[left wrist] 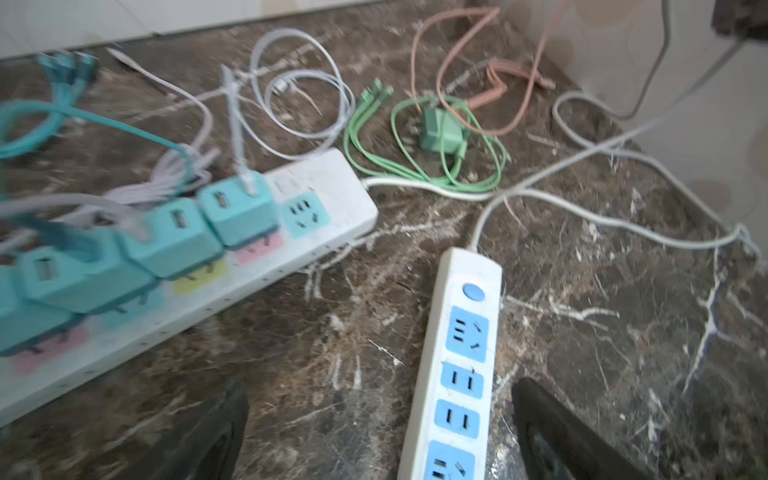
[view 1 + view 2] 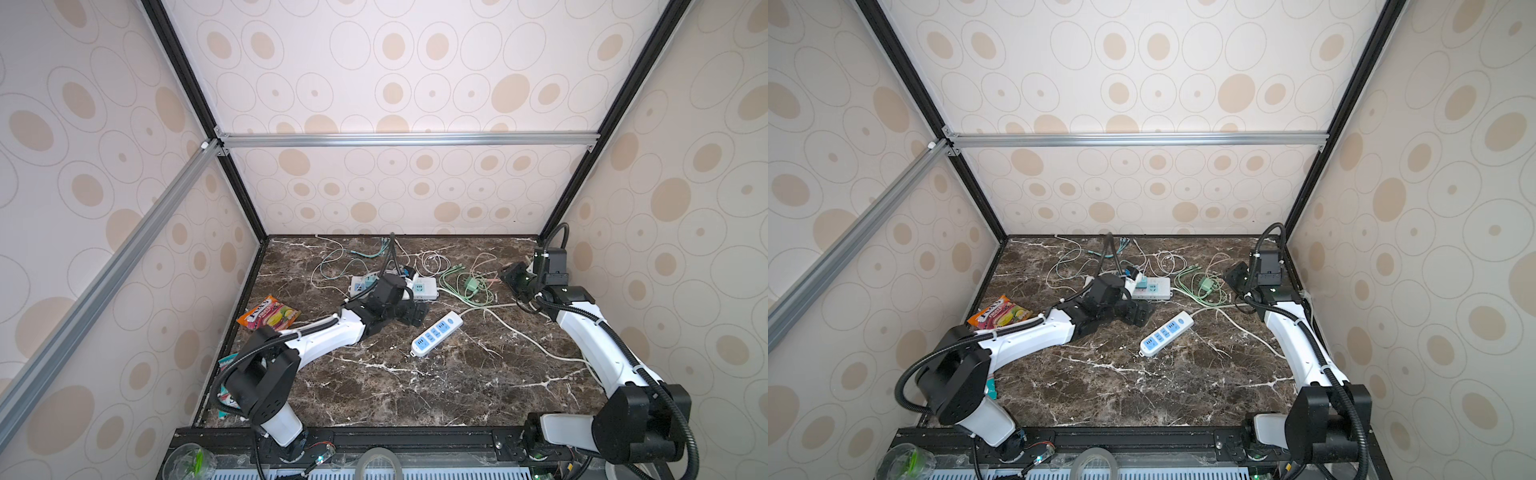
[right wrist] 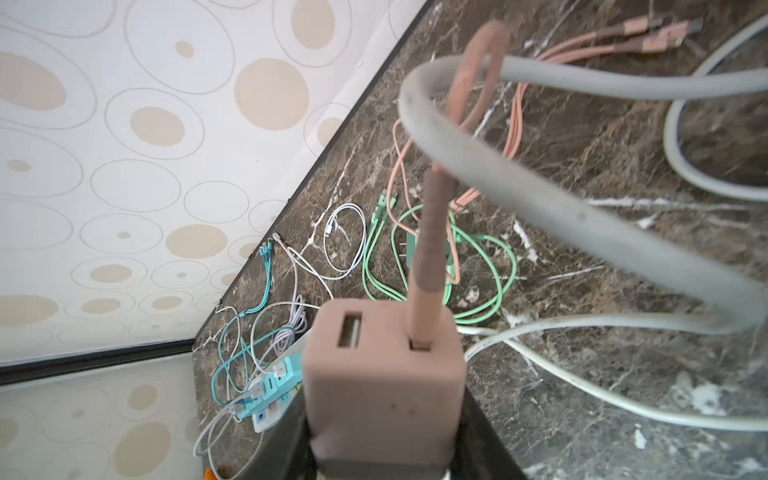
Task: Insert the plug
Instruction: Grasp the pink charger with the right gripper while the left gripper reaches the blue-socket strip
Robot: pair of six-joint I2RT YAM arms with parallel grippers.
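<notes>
The grey cord (image 3: 456, 148) makes a loop up across the plug's pink cable (image 3: 384, 384), so the robot's right gripper should move back and raise the plug clear before taking it over to be inserted.
My right gripper (image 3: 382, 451) is shut on the plug (image 3: 382, 374), a dusty-pink USB charger cube with a pink cable (image 3: 428, 249) in one of its ports. In both top views this gripper (image 2: 513, 278) (image 2: 1235, 274) hangs at the back right, above the table, and the plug cannot be made out. A white power strip with blue sockets (image 2: 436, 334) (image 2: 1167, 334) (image 1: 461, 365) lies mid-table. My left gripper (image 1: 386, 436) (image 2: 415, 313) is open well above the table, with nothing between its fingers (image 1: 552, 436) and the strip beyond and below them.
A second white strip (image 1: 328, 191) (image 2: 419, 289) (image 3: 270, 390) carries several teal chargers. A green charger (image 1: 438, 129) (image 2: 471, 284) lies among loose green, white and pink cables. A grey cord (image 3: 540, 187) loops close before the right wrist camera. A snack packet (image 2: 269, 318) lies left.
</notes>
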